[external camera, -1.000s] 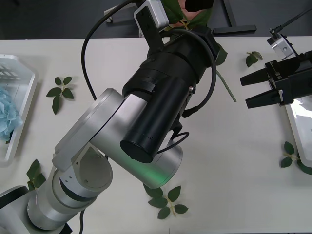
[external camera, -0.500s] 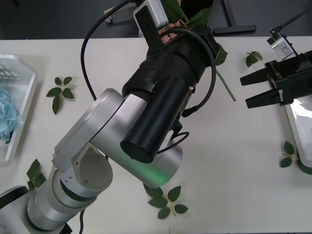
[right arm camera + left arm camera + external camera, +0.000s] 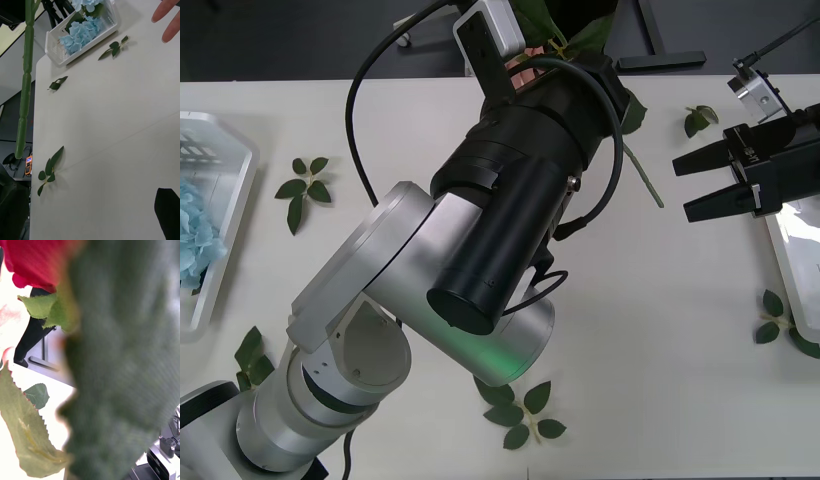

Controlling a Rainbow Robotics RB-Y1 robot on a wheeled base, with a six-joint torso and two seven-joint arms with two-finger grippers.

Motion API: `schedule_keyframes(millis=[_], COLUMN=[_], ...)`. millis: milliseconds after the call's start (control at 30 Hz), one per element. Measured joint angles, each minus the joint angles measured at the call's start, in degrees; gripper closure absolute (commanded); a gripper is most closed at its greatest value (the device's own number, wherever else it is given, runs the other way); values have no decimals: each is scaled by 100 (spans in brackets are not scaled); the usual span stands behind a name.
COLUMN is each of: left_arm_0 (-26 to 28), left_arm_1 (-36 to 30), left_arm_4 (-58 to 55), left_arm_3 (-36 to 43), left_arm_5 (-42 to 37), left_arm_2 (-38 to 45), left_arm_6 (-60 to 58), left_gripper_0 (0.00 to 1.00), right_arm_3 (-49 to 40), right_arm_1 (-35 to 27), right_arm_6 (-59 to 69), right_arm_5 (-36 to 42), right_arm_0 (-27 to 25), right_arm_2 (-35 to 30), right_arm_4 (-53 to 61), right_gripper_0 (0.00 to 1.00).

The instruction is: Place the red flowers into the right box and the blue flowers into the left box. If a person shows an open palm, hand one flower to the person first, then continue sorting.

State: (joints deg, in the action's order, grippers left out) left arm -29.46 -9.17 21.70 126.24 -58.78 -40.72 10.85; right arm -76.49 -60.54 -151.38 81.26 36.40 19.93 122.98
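The free green stem (image 3: 642, 176) sticks out straight at a slant, so the lower stem (image 3: 657, 199) should stay straight when my right gripper closes on it.
My left arm (image 3: 510, 200) stretches to the table's far edge and holds a red flower aloft; the gripper itself is hidden under the wrist. The bloom (image 3: 33, 258) sits right in front of the left wrist camera, half covered by a leaf. Its green stem (image 3: 642, 172) hangs free over the table (image 3: 24, 82). A person's fingers (image 3: 525, 57) are beside the wrist, and spread fingertips (image 3: 167, 17) show over the table. My right gripper (image 3: 688, 186) hovers open and empty near the right box (image 3: 792, 260). Blue flowers (image 3: 195, 235) lie in the left box (image 3: 210, 135).
Loose leaf sprigs lie on the white table at the left (image 3: 305, 185), near the front (image 3: 520, 415), at the back right (image 3: 700, 118) and beside the right box (image 3: 775, 320). The middle of the table is bare.
The person's hand has shifted at the far edge, its fingers now closer to my left wrist. Both arms and the flower have stayed in place.
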Motion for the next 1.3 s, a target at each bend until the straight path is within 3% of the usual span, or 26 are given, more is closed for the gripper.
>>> schedule_keyframes(millis=[467,667,767,867,933,967,1033,1067,1300], left_arm_0=[0,0,0,0,0,0,0,0,0], left_arm_1=[0,0,0,0,0,0,0,0,0], left_arm_4=[0,0,0,0,0,0,0,0,0], left_arm_3=[0,0,0,0,0,0,0,0,0], left_arm_5=[0,0,0,0,0,0,1,1,5], left_arm_2=[0,0,0,0,0,0,0,0,0], left_arm_6=[0,0,0,0,0,0,0,0,0], left_gripper_0=[100,100,100,100,100,100,100,100,100], right_arm_3=[-91,-358,-492,-648,-735,-770,-831,-857,-1090], right_arm_1=[0,0,2,22,75,115,201,244,374], right_arm_6=[11,677,707,707,708,709,747,831,1718], right_arm_5=[7,67,57,-32,-156,-206,-275,-285,-390], right_arm_0=[0,0,0,-1,-1,-1,-1,-1,-2], right_arm_2=[-3,-31,-32,-32,-32,-33,-33,-33,-34], right_arm_4=[702,931,903,740,559,470,307,256,109], right_gripper_0=[2,3,8,18,48,57,96,100,100])
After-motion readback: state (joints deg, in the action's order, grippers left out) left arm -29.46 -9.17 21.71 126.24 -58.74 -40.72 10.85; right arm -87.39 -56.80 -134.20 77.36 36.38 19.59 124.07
